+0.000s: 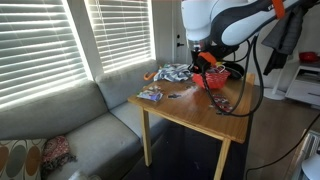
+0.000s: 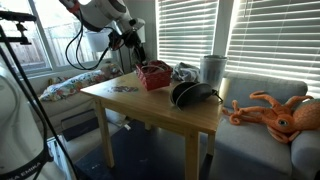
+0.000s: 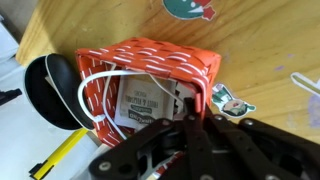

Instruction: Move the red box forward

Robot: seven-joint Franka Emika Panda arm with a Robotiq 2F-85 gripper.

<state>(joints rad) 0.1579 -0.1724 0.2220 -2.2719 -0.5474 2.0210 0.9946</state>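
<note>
The red box's left side [image 3: 204, 75] sits between my gripper's fingers, so my gripper should shift the box a little to my right next, and then let it go.
The red box [image 3: 160, 58] is a bright red woven low-sided box on the wooden table [image 3: 270, 40]. It has a white handle and holds a white printed packet. It shows in both exterior views [image 1: 214, 80] [image 2: 153, 75] near the table's middle. My gripper [image 3: 185, 108] comes down on the box's near wall, one finger inside and one outside, and is closed on the rim. It also shows in both exterior views [image 1: 207, 63] [image 2: 139, 57] just above the box.
A black frying pan lies right beside the box. A blue-and-orange packet [image 1: 150, 96] lies near a table corner. A white cylinder [image 2: 212, 68] stands behind. Stickers [image 3: 231, 103] lie on the table. A sofa [image 1: 60, 130] and an orange octopus plush [image 2: 280, 115] flank it.
</note>
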